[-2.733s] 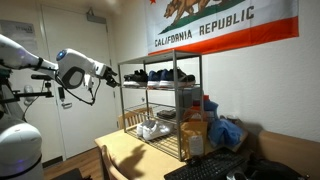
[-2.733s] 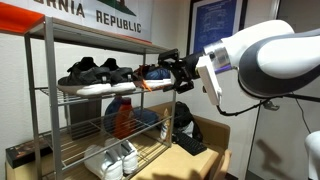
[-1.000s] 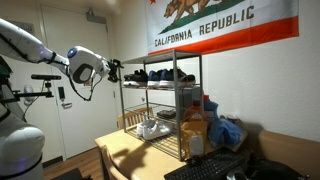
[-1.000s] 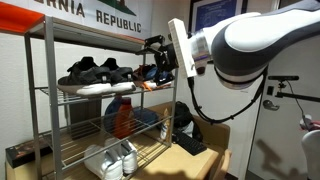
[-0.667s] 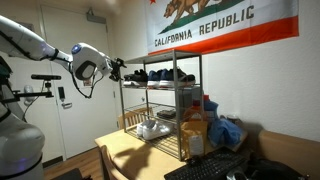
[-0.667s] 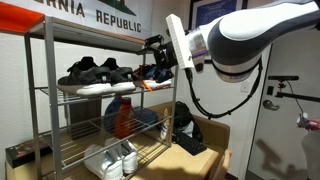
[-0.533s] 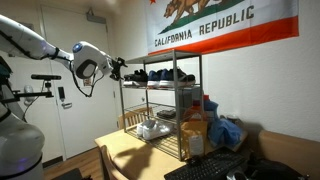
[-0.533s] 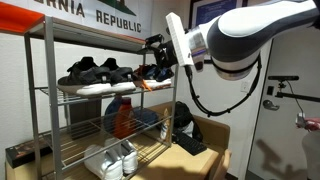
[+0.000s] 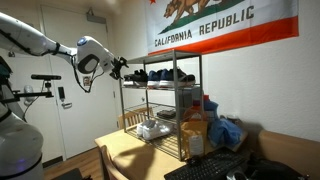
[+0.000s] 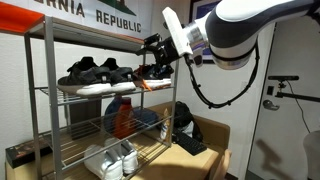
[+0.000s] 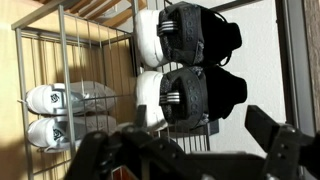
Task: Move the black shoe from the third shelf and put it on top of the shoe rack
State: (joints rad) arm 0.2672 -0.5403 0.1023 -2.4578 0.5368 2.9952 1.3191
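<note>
I should move my gripper ahead and line it up with the nearer black shoe's heel [image 11: 184, 97] before closing, because that heel isn't between my open fingers yet.
The grey wire shoe rack [image 9: 199, 100] [image 10: 69, 34] holds a row of dark shoes on its upper tier [image 10: 60, 93]. In the wrist view, which is turned sideways, two black shoes with white soles show heel-on. The nearer black shoe [image 11: 195, 95] lies just beyond my jaws. Every shoe on the rack has a white sole. My gripper [image 11: 190, 140] [image 10: 155, 55] [image 9: 122, 66] is open and empty. It hovers at the rack's end, slightly above the shoe tier and below the top tier [image 10: 90, 40].
White shoes [image 10: 112, 160] [image 11: 50, 105] sit on the bottom tier. Orange and blue items [image 10: 122, 118] stand behind the rack. A black bag [image 10: 185, 125] lies beside the rack on the tan couch. A flag [image 9: 225, 25] hangs above.
My gripper has risen from the shoe tier's end and shifted slightly toward the rack. It stays open and empty. The shoes have not moved.
</note>
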